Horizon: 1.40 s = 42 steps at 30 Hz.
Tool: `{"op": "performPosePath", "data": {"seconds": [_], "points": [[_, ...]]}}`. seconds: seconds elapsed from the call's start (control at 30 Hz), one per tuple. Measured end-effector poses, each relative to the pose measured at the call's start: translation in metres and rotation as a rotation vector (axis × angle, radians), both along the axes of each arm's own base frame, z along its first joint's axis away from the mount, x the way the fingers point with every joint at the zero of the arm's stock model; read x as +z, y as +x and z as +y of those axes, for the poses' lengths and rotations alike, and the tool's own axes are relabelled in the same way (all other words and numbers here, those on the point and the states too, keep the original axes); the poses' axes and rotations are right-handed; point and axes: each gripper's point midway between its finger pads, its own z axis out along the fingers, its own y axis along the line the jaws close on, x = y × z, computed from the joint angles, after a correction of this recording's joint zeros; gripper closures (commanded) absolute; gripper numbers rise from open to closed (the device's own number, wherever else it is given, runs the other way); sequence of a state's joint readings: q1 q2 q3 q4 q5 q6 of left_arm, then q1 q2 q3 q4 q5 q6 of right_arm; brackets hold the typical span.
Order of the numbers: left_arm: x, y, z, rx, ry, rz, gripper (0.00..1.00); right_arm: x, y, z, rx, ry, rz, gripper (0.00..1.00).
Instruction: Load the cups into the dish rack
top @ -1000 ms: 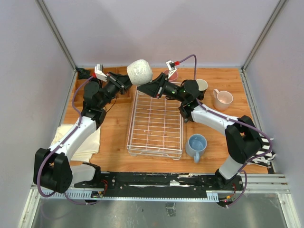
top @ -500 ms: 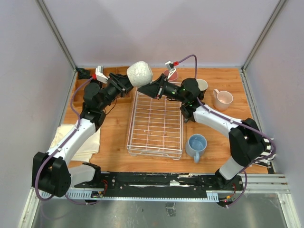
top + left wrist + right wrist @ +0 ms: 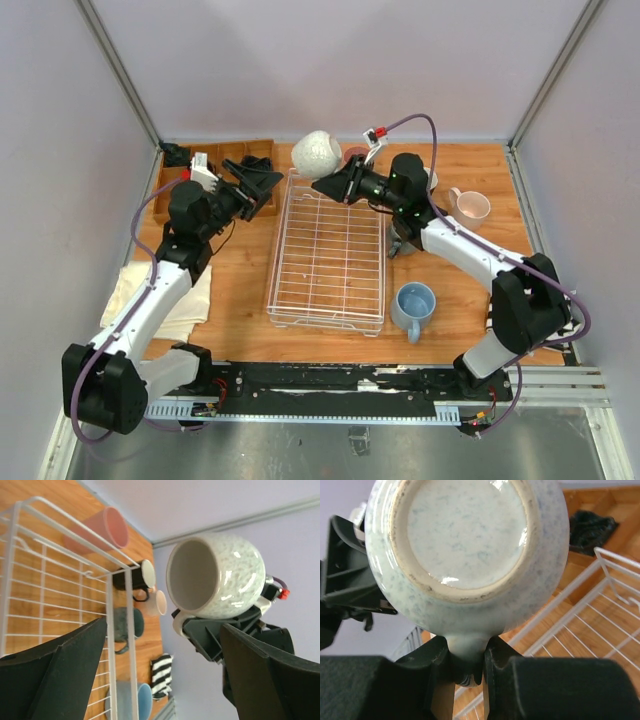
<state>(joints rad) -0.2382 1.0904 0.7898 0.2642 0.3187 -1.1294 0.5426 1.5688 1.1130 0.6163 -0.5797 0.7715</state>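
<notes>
The white speckled mug's base (image 3: 467, 532) faces my right gripper, so I'll tip the mug's opening down into the empty dish rack (image 3: 303, 200) next until the mug's rim rests there.
A white speckled mug (image 3: 318, 152) hangs above the far edge of the dish rack (image 3: 328, 300), a white wire basket with nothing in it. My right gripper (image 3: 468, 660) is shut on the mug's handle; the mug's base (image 3: 465, 535) faces that camera. My left gripper (image 3: 266, 182) stands open to the left of the mug and apart from it, with the mug's mouth (image 3: 192, 575) toward it. On the table to the right are a pink tumbler (image 3: 97, 530), a black mug (image 3: 131, 576), a pale pink mug (image 3: 468, 208), a grey-green mug (image 3: 125, 625) and a light blue mug (image 3: 413, 305).
A brown wooden tray (image 3: 215, 158) with black coiled objects sits at the back left, behind my left gripper. A folded cream cloth (image 3: 160, 290) lies at the left under the left arm. A striped cloth (image 3: 555, 332) lies at the right front. Walls enclose the table.
My left gripper has opened, let go of the white mug and drawn back to the left. The right gripper keeps the mug and has shifted it slightly to the right.
</notes>
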Motion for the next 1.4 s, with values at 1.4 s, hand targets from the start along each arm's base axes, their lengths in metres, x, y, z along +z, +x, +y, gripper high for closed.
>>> {"op": "performPosePath", "data": {"seconds": [1.4], "points": [[-0.07,-0.015,0.077,0.176,0.654,0.161,0.0,-0.185,0.075,0.007,-0.211,-0.86,-0.024,0.99]]}}
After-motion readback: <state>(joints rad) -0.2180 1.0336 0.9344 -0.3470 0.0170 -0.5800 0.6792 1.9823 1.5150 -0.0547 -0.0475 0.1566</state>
